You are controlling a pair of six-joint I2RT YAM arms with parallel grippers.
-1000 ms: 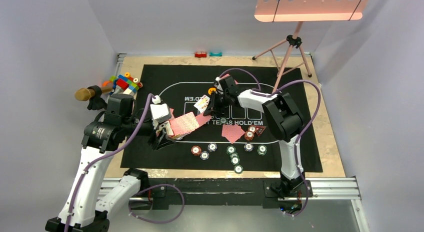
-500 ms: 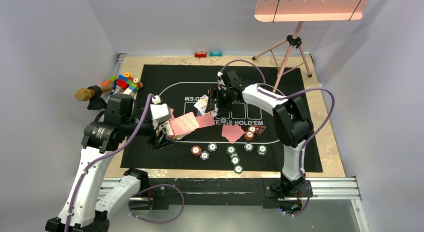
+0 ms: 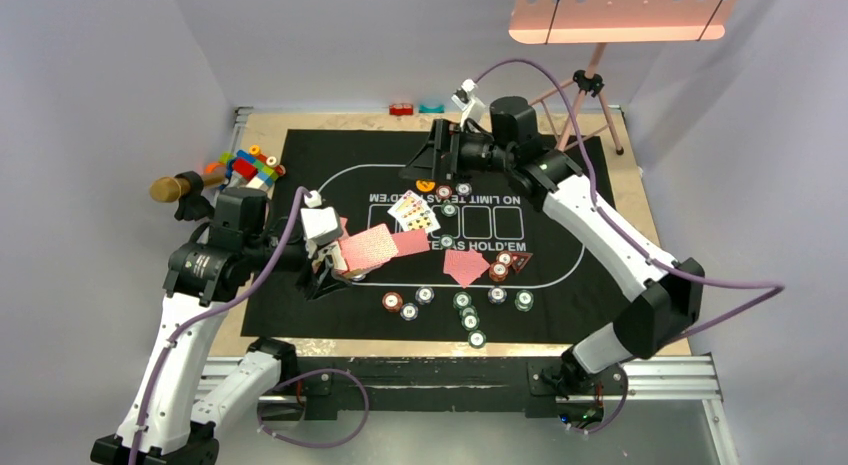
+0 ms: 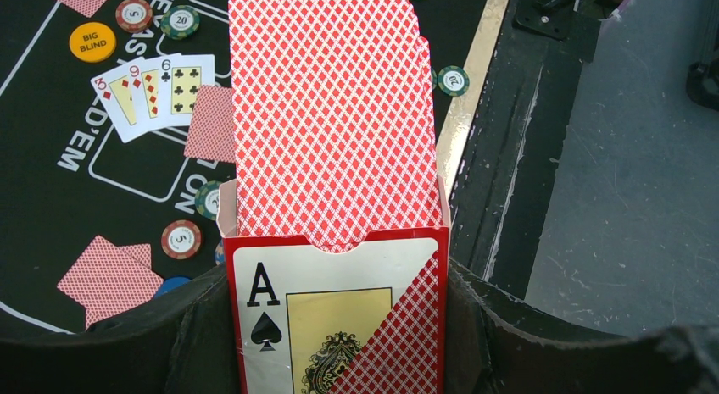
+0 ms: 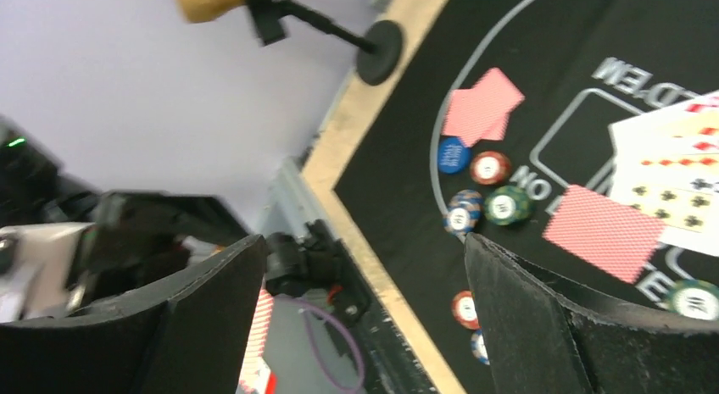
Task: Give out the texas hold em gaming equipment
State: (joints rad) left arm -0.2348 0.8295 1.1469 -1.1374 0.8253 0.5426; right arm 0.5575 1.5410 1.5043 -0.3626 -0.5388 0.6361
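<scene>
The red-backed cards (image 4: pixel 335 127) stick far out of the card box in the robot's left gripper, so the right gripper continues to go toward their loose end (image 3: pixel 387 241) and closes there.
My left gripper (image 3: pixel 335 267) is shut on an ace-of-spades card box (image 4: pixel 335 318), and red-backed playing cards (image 4: pixel 331 114) stick out of its open top. Three face-up cards (image 3: pixel 413 213) lie fanned on the black mat (image 3: pixel 320 155). Beside them lies a face-down card (image 3: pixel 408 242), with another (image 3: pixel 465 266) further right. Striped poker chips (image 3: pixel 462 301) lie in a row near the front. An orange disc (image 3: pixel 426 186) sits by the fan and a red triangle marker (image 3: pixel 521 260) by the chips. My right gripper (image 3: pixel 425 160) hangs open and empty above the mat's far side.
Toy bricks (image 3: pixel 248 167) and a gold-headed microphone (image 3: pixel 175 188) stand off the mat at the left. A pink tripod (image 3: pixel 580 95) stands at the back right under a pink panel (image 3: pixel 620 10). Two small blocks (image 3: pixel 415 109) lie at the far edge.
My right gripper opened, left a face-down card beside the face-up cards fanned on the mat, then rose and swung toward the far edge. The left arm and its card box have not moved.
</scene>
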